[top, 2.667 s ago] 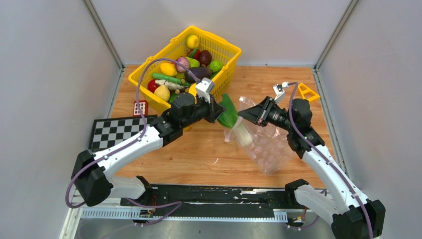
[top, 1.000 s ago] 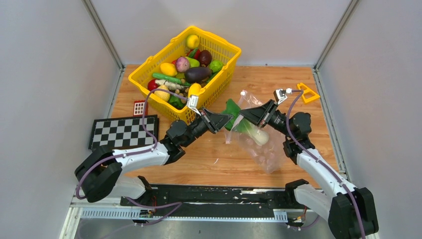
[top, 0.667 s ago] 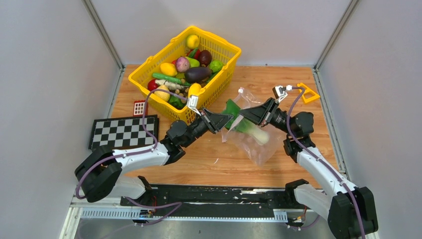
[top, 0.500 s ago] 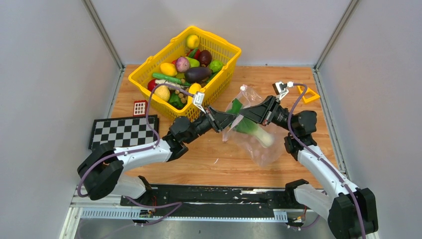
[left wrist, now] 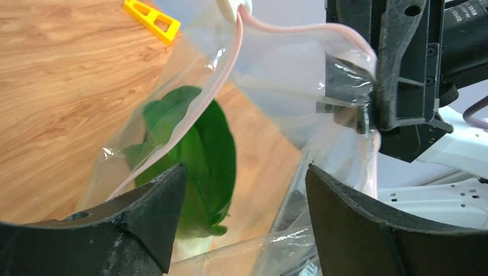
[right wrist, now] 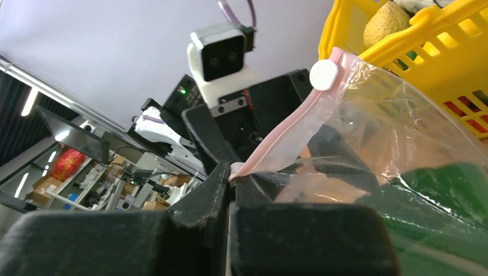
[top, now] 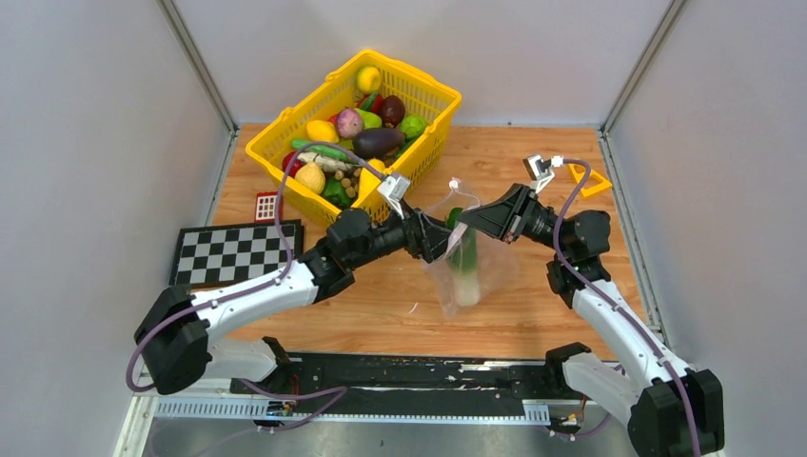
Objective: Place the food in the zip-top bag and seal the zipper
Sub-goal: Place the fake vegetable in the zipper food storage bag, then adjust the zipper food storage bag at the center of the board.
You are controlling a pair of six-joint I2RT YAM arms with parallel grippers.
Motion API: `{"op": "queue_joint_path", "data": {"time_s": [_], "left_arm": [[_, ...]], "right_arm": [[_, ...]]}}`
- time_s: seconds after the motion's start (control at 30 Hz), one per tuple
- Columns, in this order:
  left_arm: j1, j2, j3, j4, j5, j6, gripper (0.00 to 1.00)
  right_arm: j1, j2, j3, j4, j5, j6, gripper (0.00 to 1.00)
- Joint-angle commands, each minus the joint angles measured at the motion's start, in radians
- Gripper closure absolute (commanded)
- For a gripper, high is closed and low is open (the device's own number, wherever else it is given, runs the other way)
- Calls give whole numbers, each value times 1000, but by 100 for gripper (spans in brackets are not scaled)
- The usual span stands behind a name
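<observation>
My left gripper's fingers are open, and the pink zipper point(left wrist: 212, 98) curves out wide of them, so my right gripper should turn the bag point(top: 466, 274) and bring the bag's rim to my left gripper.
The clear zip-top bag point(top: 476, 276) hangs off the table from my right gripper point(top: 463, 227). That gripper point(right wrist: 230, 170) is shut on the pink zipper point(right wrist: 288, 135), a little along the strip from its white slider point(right wrist: 324, 73). Inside the bag a green-leafed, white-stemmed piece of food point(top: 464, 262) stands nearly upright, and its leaf point(left wrist: 201, 149) shows through the film. My left gripper point(top: 438, 240) is at the bag's mouth, open point(left wrist: 244, 178), with only bag film and the leaf beyond its fingers. The zipper point(left wrist: 230, 63) curves above it.
The yellow basket point(top: 428, 152) at the back left holds several more toy fruits and vegetables point(top: 366, 133). A checkerboard point(top: 233, 249) and a small red card point(top: 268, 205) lie at the left. A yellow triangle point(top: 590, 178) sits behind the right arm.
My left gripper has opened and let go of the green vegetable, which dropped inside the bag. The bag has swung from slanted to hanging upright. The left arm reached further right.
</observation>
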Motion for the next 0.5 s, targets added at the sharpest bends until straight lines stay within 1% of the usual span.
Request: {"op": "queue_joint_path", "data": {"time_s": [0.0, 0.1, 0.2, 0.27, 0.37, 0.47], "left_arm": [[-6, -107, 101, -204, -31, 158, 15], [-6, -154, 135, -287, -41, 210, 11], [-6, -175, 174, -351, 0, 250, 9], [-6, -176, 204, -403, 11, 272, 9], [-5, -196, 218, -491, -59, 308, 10], [-5, -224, 221, -586, -165, 354, 9]], "right_arm": [[-11, -66, 23, -102, 39, -118, 100], [-11, -89, 28, -197, 59, -187, 100], [-11, -105, 40, -343, 90, -267, 100], [-12, -108, 41, -391, 103, -304, 100], [-12, -113, 40, -428, 110, -330, 100], [-12, -125, 43, -446, 109, -346, 100]]}}
